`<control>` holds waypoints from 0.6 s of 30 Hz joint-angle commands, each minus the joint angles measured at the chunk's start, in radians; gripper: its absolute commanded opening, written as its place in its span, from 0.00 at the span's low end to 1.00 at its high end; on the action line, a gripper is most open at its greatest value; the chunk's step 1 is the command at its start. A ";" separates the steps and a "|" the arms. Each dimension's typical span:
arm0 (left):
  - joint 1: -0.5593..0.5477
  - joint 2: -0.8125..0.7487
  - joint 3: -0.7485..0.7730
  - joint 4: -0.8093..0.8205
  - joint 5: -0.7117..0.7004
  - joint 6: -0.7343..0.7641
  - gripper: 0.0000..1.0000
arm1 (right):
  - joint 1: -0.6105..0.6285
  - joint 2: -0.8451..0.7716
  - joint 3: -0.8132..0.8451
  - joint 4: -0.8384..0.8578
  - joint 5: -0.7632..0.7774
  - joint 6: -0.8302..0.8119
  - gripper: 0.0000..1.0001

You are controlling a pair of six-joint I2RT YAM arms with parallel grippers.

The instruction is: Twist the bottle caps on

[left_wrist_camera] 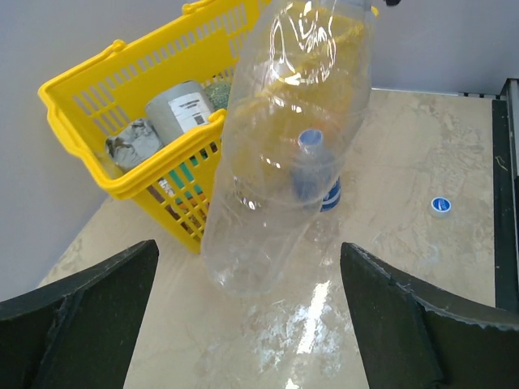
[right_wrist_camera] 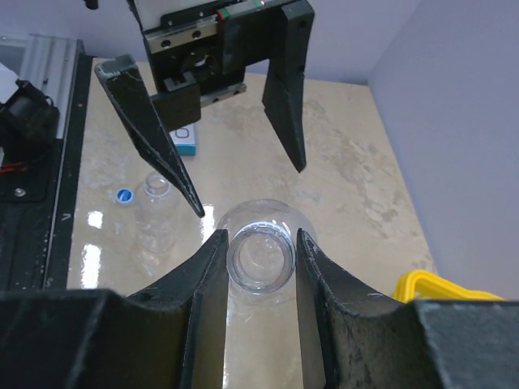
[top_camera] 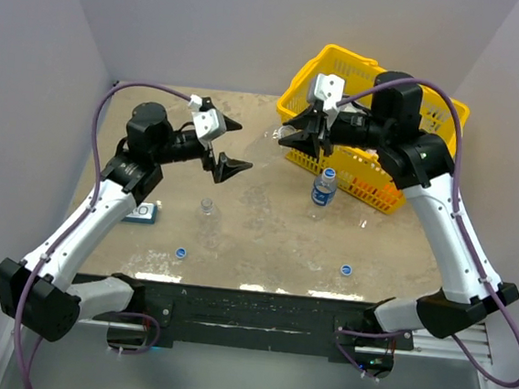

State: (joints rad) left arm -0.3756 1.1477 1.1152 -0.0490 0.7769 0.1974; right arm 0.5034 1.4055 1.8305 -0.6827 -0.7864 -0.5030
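The clear bottle is held by my right gripper at its open neck (top_camera: 287,132), where the cap belongs, so my left gripper should grip the bottle (top_camera: 258,150) near its base.
My right gripper (top_camera: 290,135) is shut on the open neck of an unlabelled clear bottle (right_wrist_camera: 259,258) and holds it tilted, its base towards my left gripper; the bottle takes up only the middle of the left wrist view (left_wrist_camera: 276,146). My left gripper (top_camera: 229,147) is open and empty, its fingers (left_wrist_camera: 89,316) a little short of the bottle's base. A bottle with a dark blue label (top_camera: 323,189) stands by the basket with a blue cap on top. A second unlabelled bottle (top_camera: 206,210) stands open at centre left. Two loose blue caps (top_camera: 181,252) (top_camera: 347,270) lie near the front edge.
A yellow basket (top_camera: 382,183) with grey cans and jars stands at the back right, close behind the held bottle. A blue-and-white flat packet (top_camera: 141,212) lies at the left, under the left arm. Grey walls close in both sides.
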 commanded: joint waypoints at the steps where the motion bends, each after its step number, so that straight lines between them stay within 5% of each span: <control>1: -0.014 0.059 0.007 0.103 0.096 -0.013 1.00 | -0.005 0.029 0.061 -0.029 -0.077 0.040 0.06; 8: -0.109 0.151 0.026 0.066 0.111 0.053 1.00 | -0.003 0.061 0.159 -0.100 -0.097 0.023 0.06; 18: -0.155 0.181 -0.058 0.259 0.071 -0.051 0.90 | -0.003 0.085 0.216 -0.248 -0.126 -0.031 0.06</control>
State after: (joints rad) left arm -0.5270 1.3209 1.0885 0.0868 0.8463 0.2012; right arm 0.5026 1.4872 1.9846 -0.8566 -0.8761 -0.4953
